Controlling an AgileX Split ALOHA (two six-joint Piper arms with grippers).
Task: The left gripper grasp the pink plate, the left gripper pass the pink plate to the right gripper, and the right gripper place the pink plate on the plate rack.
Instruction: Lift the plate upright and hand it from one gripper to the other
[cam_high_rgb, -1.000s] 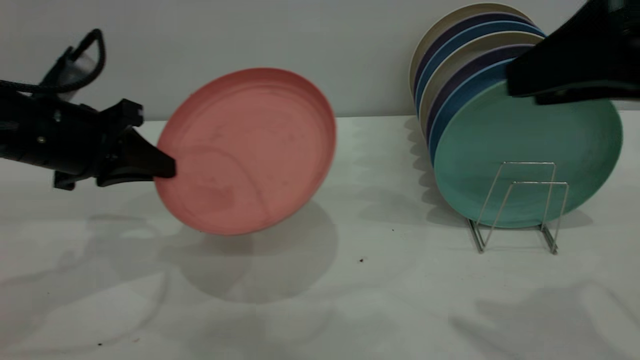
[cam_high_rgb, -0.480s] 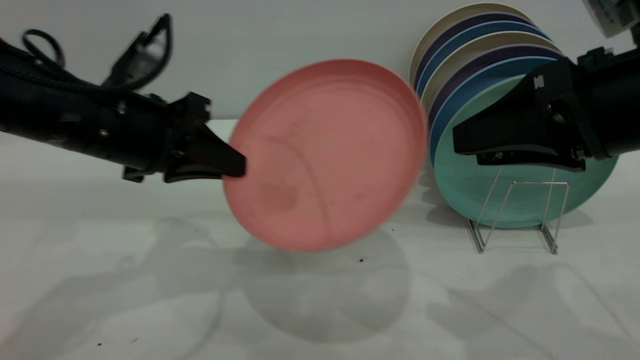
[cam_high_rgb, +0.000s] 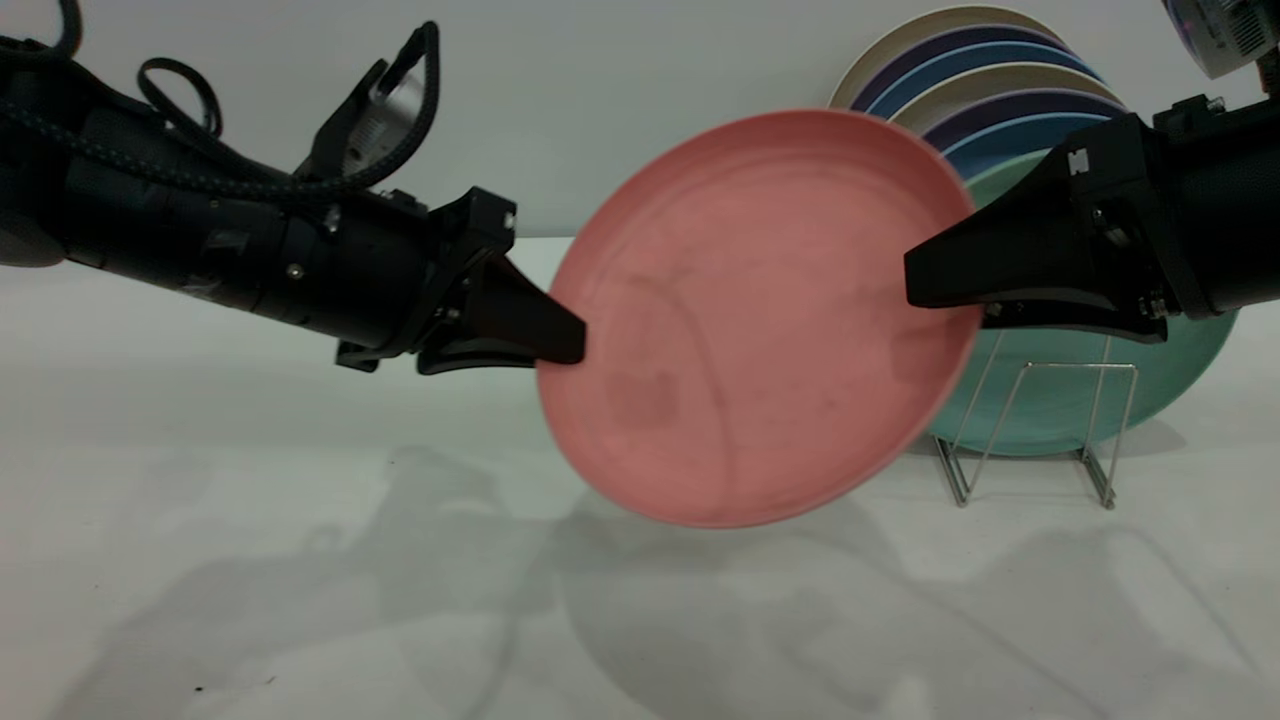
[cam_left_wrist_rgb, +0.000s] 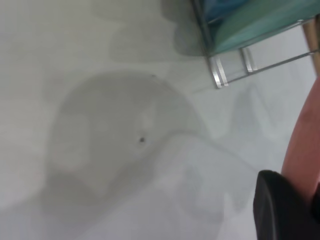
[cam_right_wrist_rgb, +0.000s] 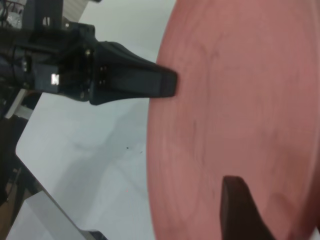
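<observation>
The left gripper is holding the pink plate's rim farthest from the plate rack, so the right gripper should close on the nearer rim (cam_high_rgb: 973, 326) before the left gripper moves away.
The pink plate (cam_high_rgb: 750, 320) hangs tilted above the table, its face toward the exterior camera. My left gripper (cam_high_rgb: 565, 345) is shut on its left rim. In the left wrist view one black finger (cam_left_wrist_rgb: 277, 210) lies against the plate's edge (cam_left_wrist_rgb: 305, 150). My right gripper (cam_high_rgb: 915, 285) is open, and its jaws straddle the plate's right rim. One finger (cam_right_wrist_rgb: 240, 210) lies over the plate's face (cam_right_wrist_rgb: 240, 100); the other is hidden behind the plate. The left gripper (cam_right_wrist_rgb: 167, 85) shows across the plate. The plate rack (cam_high_rgb: 1080, 366) stands behind at the right.
A mint-green plate (cam_high_rgb: 1170, 380) leans in the rack with several blue, purple and beige plates (cam_high_rgb: 990, 80) behind it. Two front wire loops hold nothing. The rack's rails (cam_left_wrist_rgb: 220, 75) show in the left wrist view. White table in front, wall behind.
My left gripper has carried the pink plate to the right, up to the right gripper. The right gripper came down beside the rack, and the plate's right rim is now between its jaws.
</observation>
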